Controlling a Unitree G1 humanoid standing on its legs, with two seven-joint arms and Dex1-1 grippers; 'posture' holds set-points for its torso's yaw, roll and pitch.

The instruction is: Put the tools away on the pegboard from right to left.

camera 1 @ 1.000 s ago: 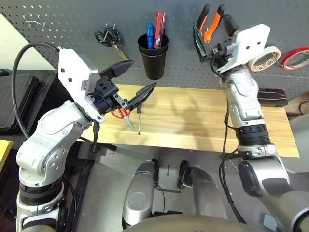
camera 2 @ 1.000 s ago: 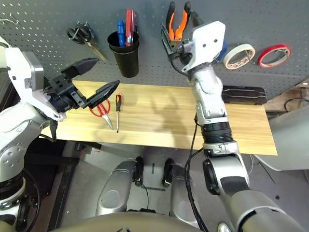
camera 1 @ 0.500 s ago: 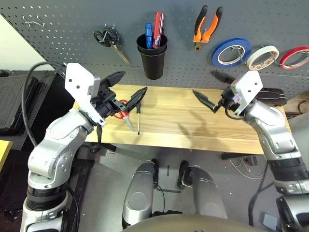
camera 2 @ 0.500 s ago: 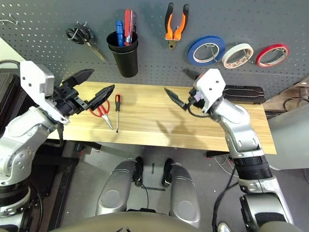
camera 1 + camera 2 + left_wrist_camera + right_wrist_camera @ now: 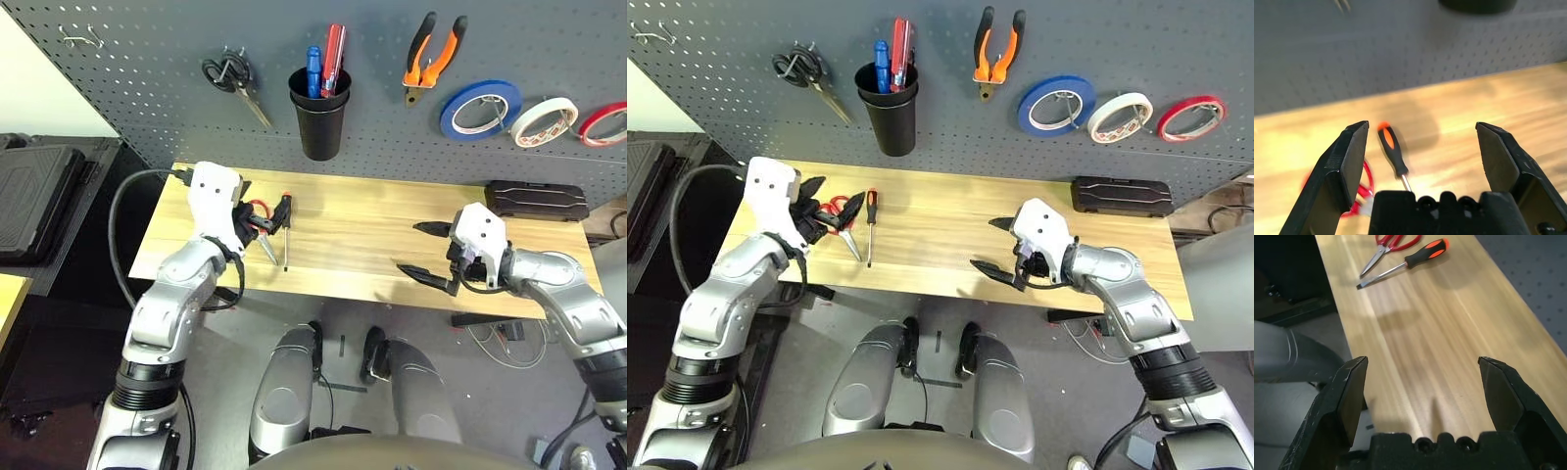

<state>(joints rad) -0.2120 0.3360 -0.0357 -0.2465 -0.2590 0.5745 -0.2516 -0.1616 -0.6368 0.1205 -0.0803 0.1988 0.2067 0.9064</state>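
I expect the screwdriver [image 5: 283,213] to stand handle up when I lower it in, because the black cup's opening [image 5: 302,86] has room beside the blue and red tools.
The orange-and-black pliers [image 5: 431,54] hang on the dark grey pegboard [image 5: 147,88], left of a blue roll and the white tape roll [image 5: 544,119]. The screwdriver [image 5: 869,220] and the red-handled scissors [image 5: 848,243] lie side by side on the table's left part. My left gripper [image 5: 833,201] is open, well above the scissors' handles, with the screwdriver [image 5: 1392,152] lying between its fingers in the left wrist view. My right gripper [image 5: 991,247] is open and holds nothing, over the table's front edge right of the middle. The right wrist view looks back at the screwdriver [image 5: 1415,259] and scissors [image 5: 1396,241].
A black cup [image 5: 320,122] on the pegboard holds a blue and a red tool. Black-handled scissors [image 5: 230,78] hang left of it, and a red roll [image 5: 605,122] at far right. A black case [image 5: 1122,196] lies at the table's back right. Bare wood [image 5: 362,230] lies between my grippers.
My right arm has come down from the pegboard, leaving the pliers hanging there, and is now low at the table's front. My left gripper has moved down but is still well above the scissors and screwdriver.
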